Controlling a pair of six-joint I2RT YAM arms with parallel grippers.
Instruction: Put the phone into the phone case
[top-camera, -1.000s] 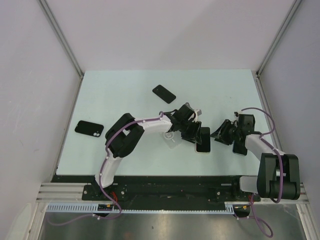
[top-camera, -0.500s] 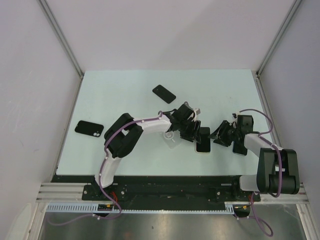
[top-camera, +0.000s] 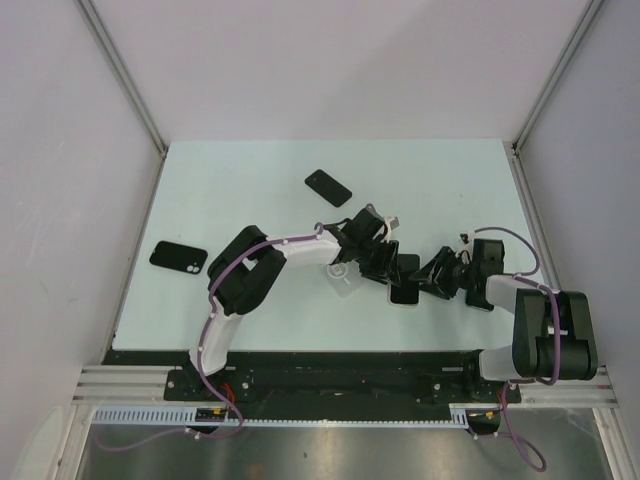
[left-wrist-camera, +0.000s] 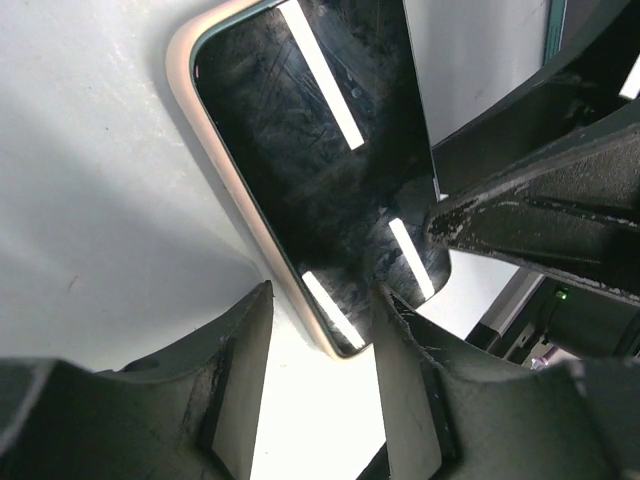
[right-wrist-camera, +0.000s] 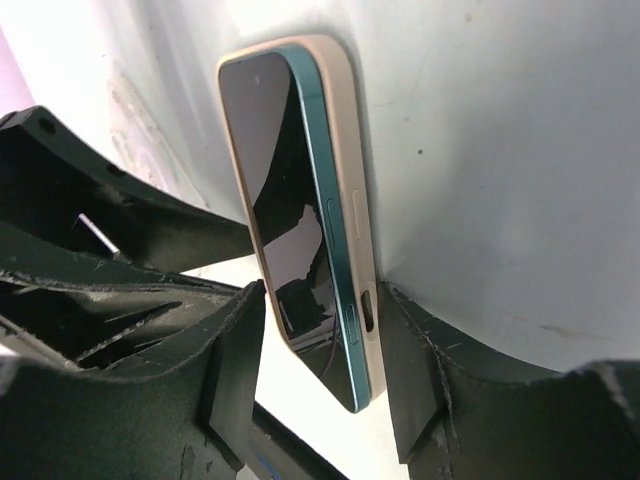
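Observation:
I should lift both, as the phone's teal side (right-wrist-camera: 322, 170) sticks out of the beige phone case, and squeeze that side into the case's rim (right-wrist-camera: 368, 315) with my right gripper.
A black-screened phone (top-camera: 405, 293) lies in the middle of the table inside a beige phone case. In the left wrist view the phone (left-wrist-camera: 320, 150) takes up the upper middle of the frame, with the case rim (left-wrist-camera: 213, 150) along its left edge. In the right wrist view the phone's (right-wrist-camera: 270, 180) teal side stands a little proud of the case (right-wrist-camera: 350, 170). My left gripper (top-camera: 392, 272) is open and straddles one corner of the phone (left-wrist-camera: 322, 330). My right gripper (top-camera: 425, 283) is open and straddles the phone's same end (right-wrist-camera: 320, 340) from the opposite long side, with one finger (right-wrist-camera: 420, 370) against the case.
A black phone (top-camera: 328, 187) lies at the back centre. Another black one (top-camera: 179, 257) lies at the left. A clear case (top-camera: 343, 280) lies under my left arm. A black phone (top-camera: 483, 298) lies by my right arm. Side walls enclose the table.
My right gripper has moved slightly left, from just beside the cased phone to its edge. My left gripper has stayed at the phone, shifting only slightly.

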